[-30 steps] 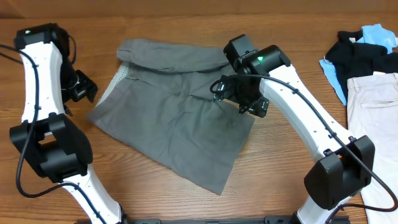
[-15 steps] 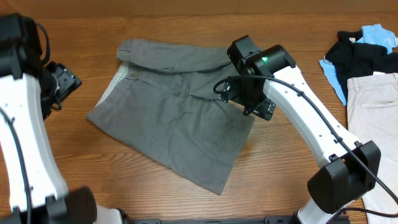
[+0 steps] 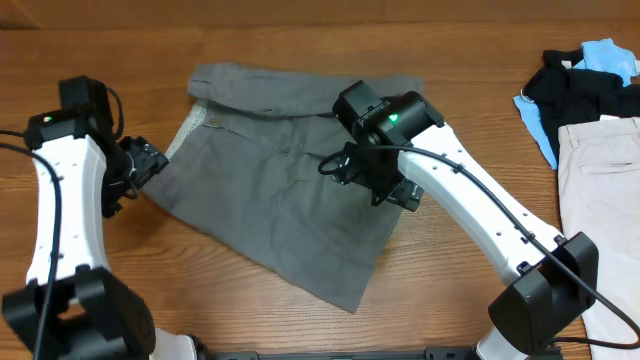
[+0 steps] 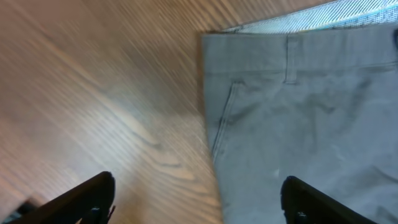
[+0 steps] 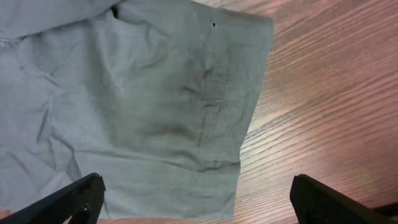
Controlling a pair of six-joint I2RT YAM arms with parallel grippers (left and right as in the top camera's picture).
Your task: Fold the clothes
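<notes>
I should go on lowering my left gripper toward the waistband corner [image 4: 214, 50], as its open fingers straddle the grey trousers' side edge [image 4: 214, 152], before they close on the cloth.
The clothes, a pair of grey trousers [image 3: 280, 190], lie spread on the wooden table, with the top part folded over along the far edge. My left gripper [image 3: 142, 165] hovers at their left edge, open. In the left wrist view the jaws [image 4: 199, 200] straddle the cloth's edge, and the trousers [image 4: 298, 99] with a belt loop and pocket seam fill the right half. My right gripper [image 3: 388, 185] hangs open over the right side. In the right wrist view its jaws [image 5: 199, 200] stand above a corner of the trousers [image 5: 143, 93], with nothing held.
A black garment [image 3: 575, 85] and a light-blue one [image 3: 608, 55] lie heaped at the far right. Pale beige trousers [image 3: 605, 190] run along the right edge. Bare wood [image 3: 470, 60] surrounds the grey trousers.
My left arm has swung back in to the trousers' left edge and its jaws have widened. My right gripper has shifted a little left over the cloth.
</notes>
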